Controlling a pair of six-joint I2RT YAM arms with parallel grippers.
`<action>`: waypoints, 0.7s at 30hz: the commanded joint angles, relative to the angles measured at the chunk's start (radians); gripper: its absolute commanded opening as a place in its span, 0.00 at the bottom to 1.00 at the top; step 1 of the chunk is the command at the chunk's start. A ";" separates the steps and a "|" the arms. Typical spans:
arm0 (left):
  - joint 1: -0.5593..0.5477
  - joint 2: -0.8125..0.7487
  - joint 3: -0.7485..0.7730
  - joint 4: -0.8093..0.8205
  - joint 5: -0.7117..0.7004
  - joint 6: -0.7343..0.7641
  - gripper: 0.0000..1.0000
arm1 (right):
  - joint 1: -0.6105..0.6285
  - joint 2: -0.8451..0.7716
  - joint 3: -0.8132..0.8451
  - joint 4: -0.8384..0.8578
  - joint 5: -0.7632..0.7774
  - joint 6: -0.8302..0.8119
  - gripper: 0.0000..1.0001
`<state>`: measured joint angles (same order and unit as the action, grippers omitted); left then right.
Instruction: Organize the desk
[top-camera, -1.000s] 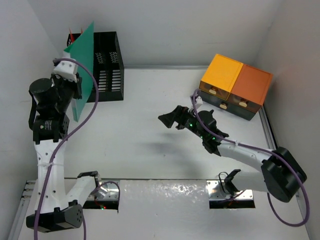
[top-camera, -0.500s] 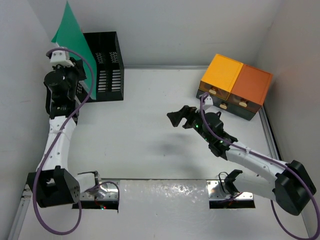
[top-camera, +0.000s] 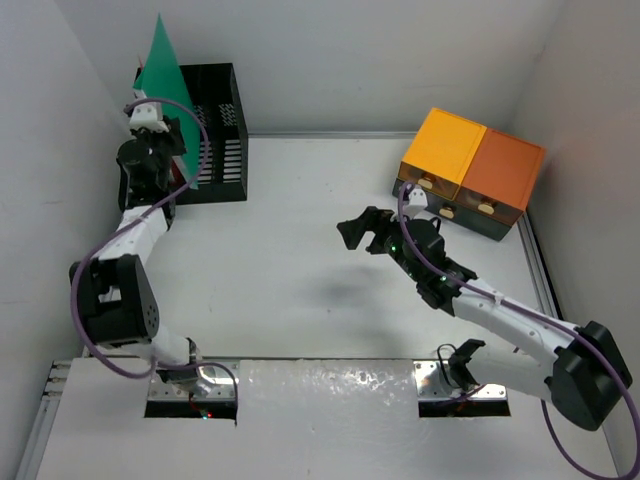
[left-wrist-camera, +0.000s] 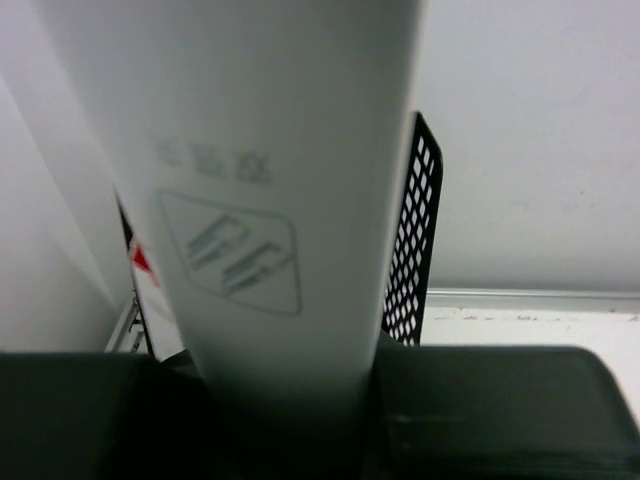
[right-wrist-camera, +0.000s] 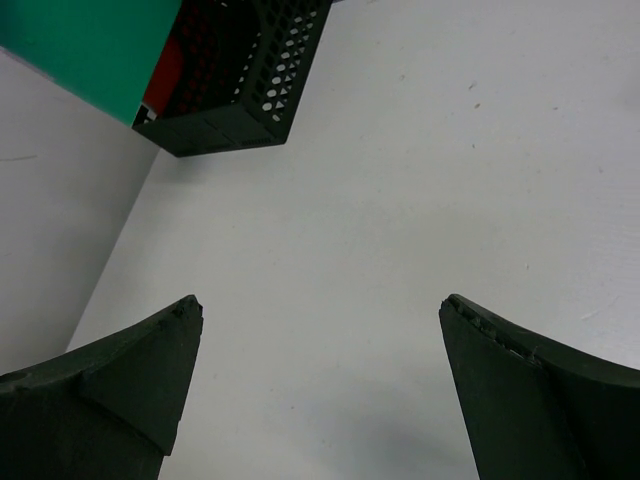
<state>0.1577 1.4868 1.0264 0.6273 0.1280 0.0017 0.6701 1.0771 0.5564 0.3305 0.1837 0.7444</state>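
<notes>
The green folder (top-camera: 171, 82) is upright above the black rack's open space (top-camera: 211, 100), so the robot's left gripper should go on lowering it until the folder's lower edge rests inside, and then let go.
The desk (top-camera: 280, 270) is a white tabletop inside white walls. My left gripper (top-camera: 160, 128) is shut on a flat green folder (top-camera: 161, 62) at the back left. It holds the folder upright, with the lower edge at the left side of the black mesh rack (top-camera: 215, 130). In the left wrist view the folder's pale face (left-wrist-camera: 270, 180) with a printed logo fills the middle, pinched in my left gripper (left-wrist-camera: 290, 400), and the rack's mesh wall (left-wrist-camera: 410, 250) stands behind it. My right gripper (top-camera: 362, 232) hovers open over the desk's middle, with only bare desk (right-wrist-camera: 400, 180) between its fingertips (right-wrist-camera: 190, 310).
Two orange drawer boxes (top-camera: 470, 160) stand at the back right by the wall. The rack (right-wrist-camera: 240, 80) holds something red (right-wrist-camera: 170, 75), and the green folder (right-wrist-camera: 80, 40) shows beside it in the right wrist view. Metal rails run along the desk's right edge (top-camera: 538, 262).
My left arm has swung the green folder from the left wall up and right to the rack. My right gripper has drifted slightly right, still open.
</notes>
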 joint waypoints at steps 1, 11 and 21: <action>-0.003 0.033 0.018 0.271 0.048 0.040 0.00 | -0.003 0.006 0.057 -0.024 0.045 -0.028 0.99; -0.003 0.204 0.066 0.370 0.022 0.044 0.00 | -0.003 0.069 0.089 -0.031 0.054 -0.045 0.99; -0.009 0.316 0.089 0.522 -0.031 0.080 0.00 | -0.001 0.106 0.102 -0.022 0.036 -0.056 0.99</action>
<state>0.1566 1.7969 1.0458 0.9848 0.1181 0.0647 0.6701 1.1790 0.6083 0.2825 0.2199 0.7067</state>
